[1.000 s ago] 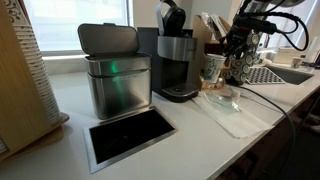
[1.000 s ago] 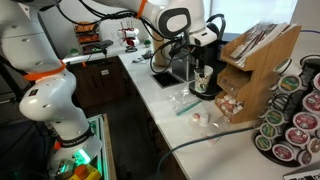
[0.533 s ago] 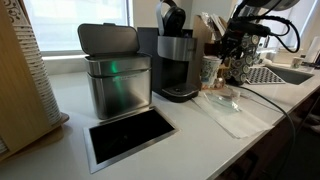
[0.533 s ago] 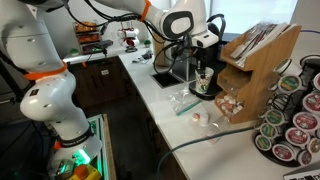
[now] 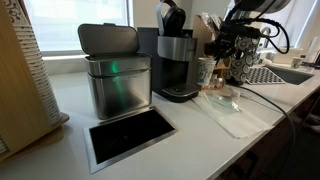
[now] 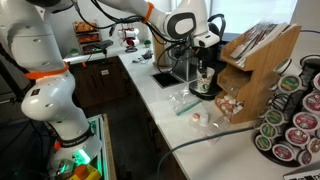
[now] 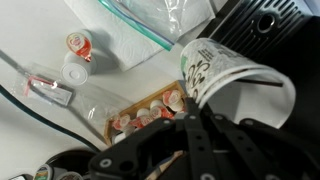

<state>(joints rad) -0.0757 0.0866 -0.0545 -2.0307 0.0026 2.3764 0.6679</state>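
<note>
The white paper cup (image 5: 206, 72) is hanging upright next to the coffee machine's clear drip tray (image 5: 180, 93), so the robot's gripper goes on moving it in until the cup's base rests there.
My gripper (image 5: 222, 48) is shut on the rim of a white paper cup (image 5: 207, 68) with green print. It holds the cup just beside the black and silver coffee machine (image 5: 178, 65). In the wrist view the cup (image 7: 215, 75) lies in front of my black fingers (image 7: 188, 112), with the coffee machine (image 7: 265, 25) behind it. The gripper (image 6: 203, 60), the cup (image 6: 205, 80) and the machine (image 6: 178, 62) also show in an exterior view.
A steel bin (image 5: 115, 78) stands next to the machine, by a counter opening (image 5: 130, 133). A clear plastic bag (image 5: 235, 105) and creamer pods (image 7: 78, 45) lie on the counter. There is a wooden rack (image 6: 255, 62), a pod carousel (image 6: 295, 120) and a sink (image 5: 285, 73).
My gripper has moved a little with the cup toward the coffee machine. Nothing else has moved.
</note>
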